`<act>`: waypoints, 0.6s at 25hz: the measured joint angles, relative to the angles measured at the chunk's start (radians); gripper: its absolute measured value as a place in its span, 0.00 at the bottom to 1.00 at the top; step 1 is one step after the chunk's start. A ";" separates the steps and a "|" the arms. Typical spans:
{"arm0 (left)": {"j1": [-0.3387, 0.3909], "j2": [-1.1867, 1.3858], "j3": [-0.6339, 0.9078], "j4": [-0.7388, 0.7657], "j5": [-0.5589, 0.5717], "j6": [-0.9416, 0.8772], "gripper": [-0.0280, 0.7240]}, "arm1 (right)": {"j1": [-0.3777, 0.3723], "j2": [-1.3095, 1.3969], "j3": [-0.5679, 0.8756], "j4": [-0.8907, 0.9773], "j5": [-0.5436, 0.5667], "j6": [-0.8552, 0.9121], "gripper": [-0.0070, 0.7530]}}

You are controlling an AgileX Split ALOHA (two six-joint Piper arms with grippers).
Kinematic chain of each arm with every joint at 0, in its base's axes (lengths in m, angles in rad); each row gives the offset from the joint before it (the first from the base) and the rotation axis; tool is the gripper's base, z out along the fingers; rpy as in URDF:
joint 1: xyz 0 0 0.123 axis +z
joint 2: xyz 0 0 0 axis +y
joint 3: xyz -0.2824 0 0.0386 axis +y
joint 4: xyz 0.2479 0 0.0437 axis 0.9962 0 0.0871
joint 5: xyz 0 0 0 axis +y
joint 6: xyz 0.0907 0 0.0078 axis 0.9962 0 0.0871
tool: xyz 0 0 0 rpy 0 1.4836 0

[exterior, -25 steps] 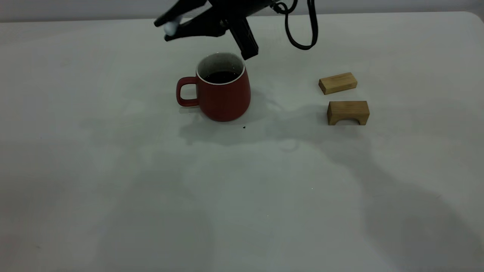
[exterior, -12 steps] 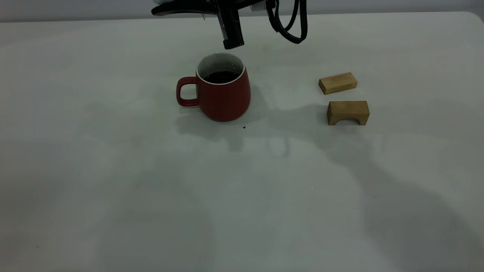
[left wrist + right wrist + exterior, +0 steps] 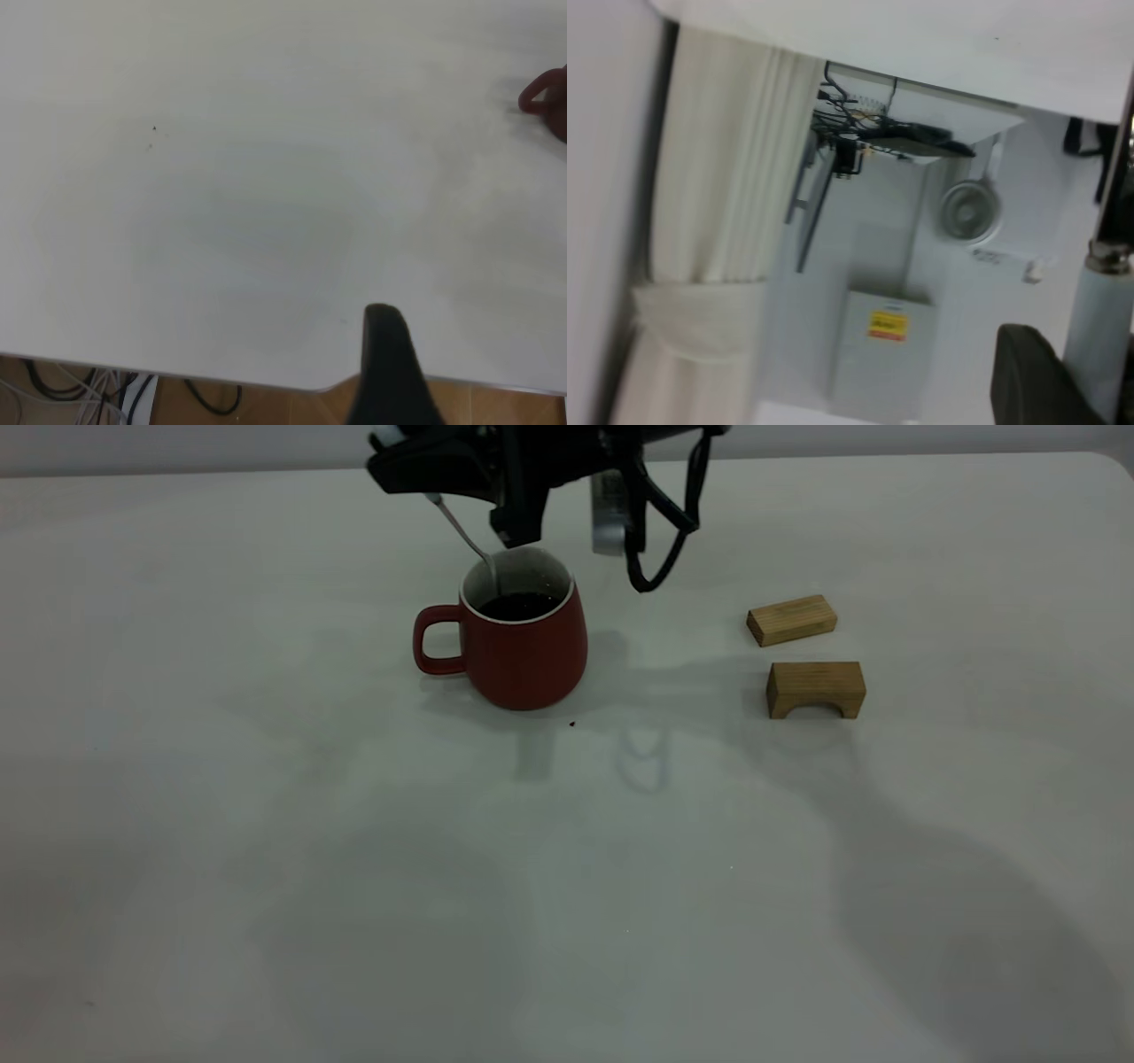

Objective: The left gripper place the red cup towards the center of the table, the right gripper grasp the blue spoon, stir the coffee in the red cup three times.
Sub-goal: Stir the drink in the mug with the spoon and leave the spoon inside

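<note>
The blue spoon's stem is leaning at the red cup's rim on the cup's handle side (image 3: pixel 481 559), so the robot's right gripper should sweep the spoon back toward the cup's opposite side (image 3: pixel 563 593).
The red cup (image 3: pixel 523 651) stands on the table (image 3: pixel 266 824) a little behind its middle, with its handle pointing left and dark coffee (image 3: pixel 518 605) inside. Just above and behind the cup, my right gripper (image 3: pixel 412 474) is shut on the spoon (image 3: pixel 462 533). The spoon's thin stem slants down and its bowl end sits inside the rim on the handle side. In the right wrist view the spoon's pale handle (image 3: pixel 1100 336) lies beside one black finger (image 3: pixel 1032 376). My left gripper (image 3: pixel 425 372) is open over the table's edge, far from the cup's handle (image 3: pixel 542 99).
Two tan wooden blocks lie right of the cup, a flat one (image 3: pixel 791 620) and an arched one (image 3: pixel 815 689). The right arm's black cable (image 3: pixel 656 558) loops down behind the cup. A small dark speck (image 3: pixel 572 724) marks the table in front of the cup.
My right gripper has come back down over the cup and tipped the spoon, so its bowl end now dips inside the rim. The cup and blocks have not moved.
</note>
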 joint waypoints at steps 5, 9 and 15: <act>0.000 0.000 0.000 0.000 0.000 0.000 0.78 | -0.044 0.071 -0.029 0.001 0.002 0.033 0.18; 0.000 0.000 0.000 0.000 0.000 0.000 0.78 | -0.070 0.100 -0.034 0.003 0.000 0.048 0.18; 0.000 0.000 0.000 0.000 0.000 0.000 0.78 | -0.054 0.182 -0.135 0.001 0.010 0.085 0.18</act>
